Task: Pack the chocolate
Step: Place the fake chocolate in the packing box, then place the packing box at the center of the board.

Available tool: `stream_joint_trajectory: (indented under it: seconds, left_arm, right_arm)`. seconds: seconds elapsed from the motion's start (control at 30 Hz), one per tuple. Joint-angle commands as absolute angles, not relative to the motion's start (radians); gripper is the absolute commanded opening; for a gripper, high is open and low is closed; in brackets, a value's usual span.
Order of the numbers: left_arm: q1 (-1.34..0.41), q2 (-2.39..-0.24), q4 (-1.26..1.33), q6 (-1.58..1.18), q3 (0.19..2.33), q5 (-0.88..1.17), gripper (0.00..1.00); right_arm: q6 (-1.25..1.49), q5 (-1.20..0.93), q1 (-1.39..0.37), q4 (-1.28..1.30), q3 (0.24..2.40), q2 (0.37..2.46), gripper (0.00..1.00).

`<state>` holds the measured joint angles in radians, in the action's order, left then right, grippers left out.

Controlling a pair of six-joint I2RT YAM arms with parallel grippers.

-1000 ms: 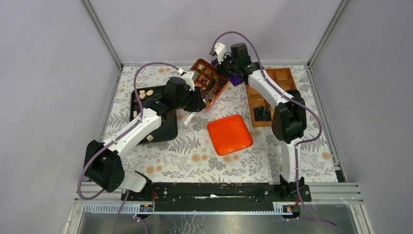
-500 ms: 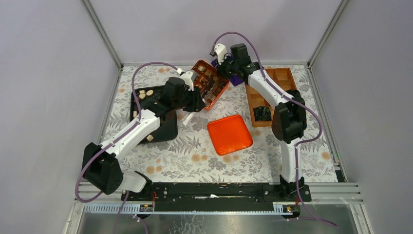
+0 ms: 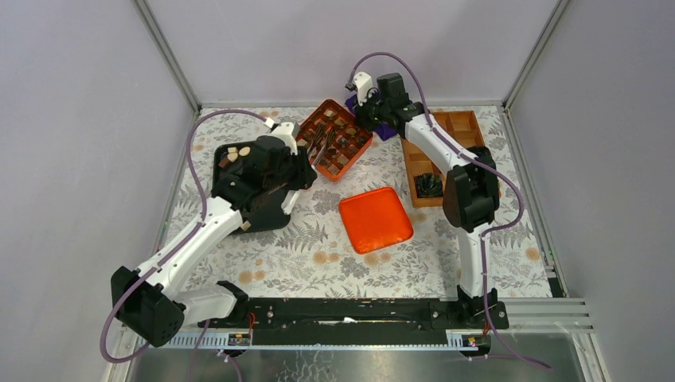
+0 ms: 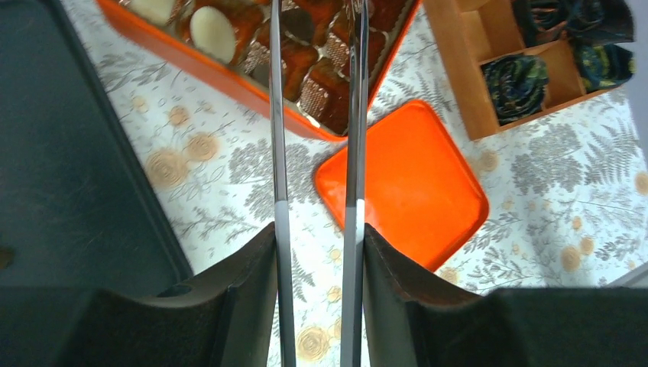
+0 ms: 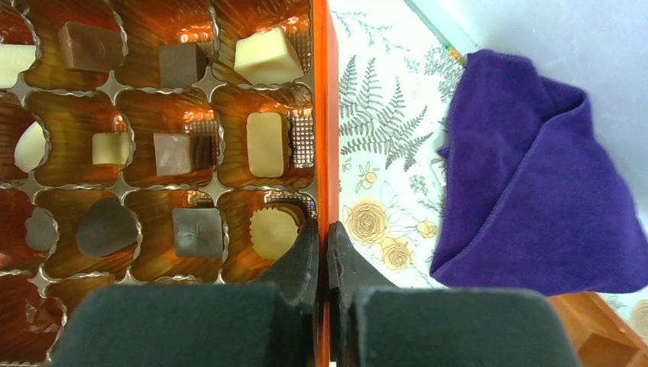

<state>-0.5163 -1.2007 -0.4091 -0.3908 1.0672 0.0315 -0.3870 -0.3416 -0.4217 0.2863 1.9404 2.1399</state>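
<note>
The flowered surface (image 3: 345,185) beside the orange lid is open, so the robot's right gripper should go on lowering the orange box by its rim (image 5: 323,115) until the box's bottom sits flat, then let go.
The orange compartment box (image 3: 334,140) holds chocolate in dark, light brown and cream pieces (image 5: 267,55). My right gripper (image 5: 322,233) is shut on the box's far rim (image 5: 321,115), one finger inside and one outside. My left gripper (image 4: 317,229) is shut on metal tongs (image 4: 280,153). Their two blades stand apart and reach over the box's near side (image 4: 229,76). The tips run off the top of the left wrist view, so anything between them is hidden. More chocolate (image 3: 232,153) lies on the black tray (image 3: 263,211), under my left gripper (image 3: 296,153).
The orange lid (image 3: 375,220) lies flat in the middle. A wooden divided box (image 3: 442,155) with dark crinkled wrappers (image 4: 520,76) stands at the right. A purple cloth (image 5: 535,183) sits beside the orange box at the back.
My left arm has swung back to the left with the tongs, from over the box toward the black tray. The box now shows more of its compartments. The right gripper keeps its hold.
</note>
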Motion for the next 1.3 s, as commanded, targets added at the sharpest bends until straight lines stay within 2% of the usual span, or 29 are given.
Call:
stream_joint_trajectory:
  seconds: [0.0,0.53,0.83,1.0,1.13,1.27]
  left_arm:
    - [-0.505,-1.16,-0.505,-0.392,1.084,-0.086,0.46]
    - [-0.265,-1.121,-0.713,-0.395,1.103,-0.115,0.46]
    - [-0.067,-1.176,-0.782,-0.403,1.114,-0.027,0.46]
    - [0.059,-1.253,-0.806,-0.35,1.165,0.081,0.46]
    - [0.124,-1.332,-0.839,-0.302,1.224,0.146,0.46]
    - [0.151,-1.381,-0.896,-0.286,1.26,0.16,0.45]
  right_arm:
    - [-0.263,-0.399,-0.398,0.194,1.965,2.185,0.0]
    - [-0.123,-0.342,-0.353,0.165,1.974,2.352,0.02]
    - [-0.116,-0.409,-0.337,0.183,1.907,2.289,0.41]
    - [-0.123,-0.479,-0.307,0.207,1.872,2.216,0.59]
    - [-0.145,-0.564,-0.28,0.261,1.861,2.166,0.67]
    - [-0.194,-0.675,-0.269,0.322,1.812,2.106,0.7]
